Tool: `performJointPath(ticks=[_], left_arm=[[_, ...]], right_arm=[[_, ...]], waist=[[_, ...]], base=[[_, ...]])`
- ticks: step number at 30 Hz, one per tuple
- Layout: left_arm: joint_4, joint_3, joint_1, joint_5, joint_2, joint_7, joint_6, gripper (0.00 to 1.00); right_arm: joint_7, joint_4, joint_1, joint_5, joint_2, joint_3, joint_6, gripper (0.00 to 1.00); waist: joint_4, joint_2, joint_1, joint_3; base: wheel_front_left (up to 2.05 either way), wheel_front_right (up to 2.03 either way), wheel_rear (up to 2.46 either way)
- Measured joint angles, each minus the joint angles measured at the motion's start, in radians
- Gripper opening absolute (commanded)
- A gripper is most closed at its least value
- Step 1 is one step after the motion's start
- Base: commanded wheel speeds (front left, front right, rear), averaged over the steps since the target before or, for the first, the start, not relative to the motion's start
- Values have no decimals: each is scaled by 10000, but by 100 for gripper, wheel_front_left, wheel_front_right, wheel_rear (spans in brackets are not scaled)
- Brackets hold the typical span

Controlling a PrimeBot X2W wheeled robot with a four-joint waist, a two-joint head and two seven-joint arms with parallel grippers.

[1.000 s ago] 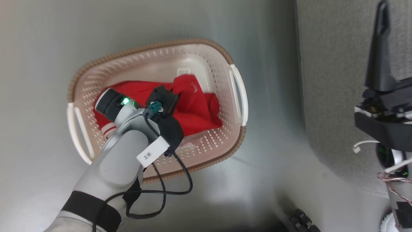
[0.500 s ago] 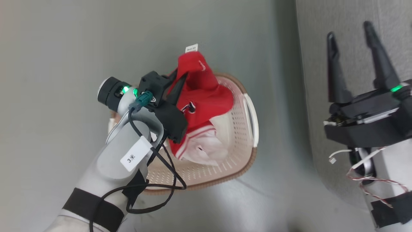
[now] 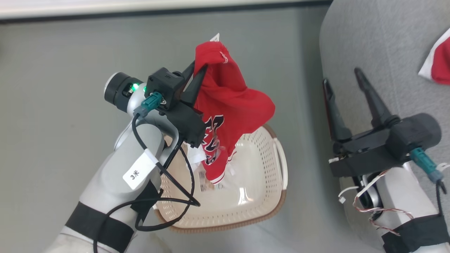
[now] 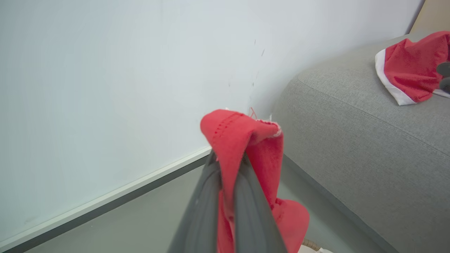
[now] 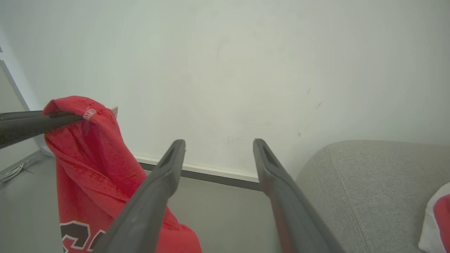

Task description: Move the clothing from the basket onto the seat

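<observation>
I expect the red garment (image 3: 230,95) to bring the white cloth (image 3: 195,155) along below its hem when I carry the garment over, because the cloth peeks out next to the lettering.
My left gripper (image 3: 198,68) is shut on a red garment (image 3: 228,105) with black-and-white lettering, holding it in the air above the cream basket (image 3: 260,196). The cloth hangs down, its lower end over the basket's inside. In the left wrist view the fingers (image 4: 246,196) pinch a red fold (image 4: 239,133). My right gripper (image 3: 342,80) stands open at the grey sofa's (image 3: 386,45) left edge, holding nothing; its fingers (image 5: 158,189) spread wide in the right wrist view, with the hanging garment (image 5: 88,154) to their left. Another red and white garment (image 3: 437,59) lies on the sofa.
Grey floor (image 3: 52,88) surrounds the basket. A white wall with a dark skirting strip (image 3: 140,15) runs along the far side. A paper tag (image 3: 207,181) lies in the basket's bottom. A black cable (image 3: 168,207) loops off my left forearm.
My left gripper has lifted the red garment from inside the basket to well above it. The head camera has tilted up. The right gripper now sits lower in the head view, fingers apart.
</observation>
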Motion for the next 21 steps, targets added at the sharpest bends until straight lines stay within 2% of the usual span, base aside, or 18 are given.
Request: performJointPath(ticks=[12,21], left_arm=[[-694,-35,-422,23,-40,-2,0,0],[-280,-144,-450,-171,-117,-2,-2,0]], right_arm=[[2,1287,446,4,-29,568,384,100],[2,2341,635,69,148,1321,669,100]], waist=[[93,0,1,-1828],[164,0,1,-3190]], base=[[0,0,0],[0,0,0]])
